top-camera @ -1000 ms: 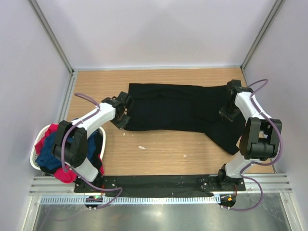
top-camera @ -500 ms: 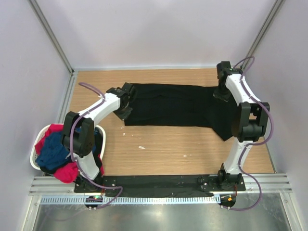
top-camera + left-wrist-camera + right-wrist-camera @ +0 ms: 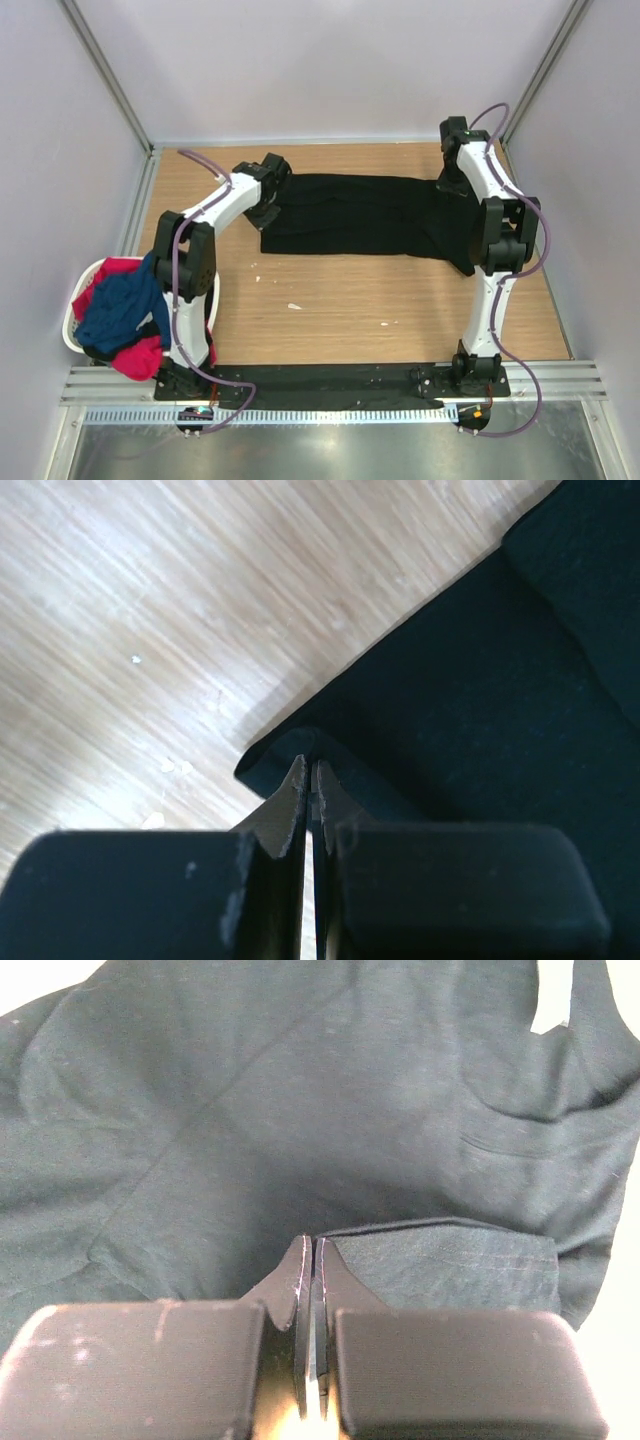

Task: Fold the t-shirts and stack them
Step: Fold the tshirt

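The pinched fold (image 3: 440, 1245) is on top of the black t-shirt's band (image 3: 418, 205), so my right gripper should keep pulling the fold inward until the t-shirt's near corner lines up, and then let go.
A large black t-shirt (image 3: 360, 215) lies as a long band across the back half of the wooden table (image 3: 350, 310). My left gripper (image 3: 268, 210) is at its left end, shut on the cloth's edge. In the left wrist view my left gripper (image 3: 310, 765) pinches a folded black hem (image 3: 480, 700). My right gripper (image 3: 447, 190) holds the shirt's right end, and in the right wrist view my right gripper (image 3: 313, 1245) is shut on a fold of the black cloth (image 3: 250, 1110). A navy blue t-shirt (image 3: 115, 305) and a red-pink t-shirt (image 3: 140, 360) lie bundled in the basket.
The white laundry basket (image 3: 72, 322) stands at the near left, on the table's corner. Small white scraps (image 3: 295, 306) lie on the wood in front of the shirt. Walls with metal posts close in the back and both sides; the arm bases sit on the front rail (image 3: 330, 380).
Both grippers have moved toward the back wall, drawing the black shirt with them. Its front right part has pulled up, so the shirt lies narrower and farther back.
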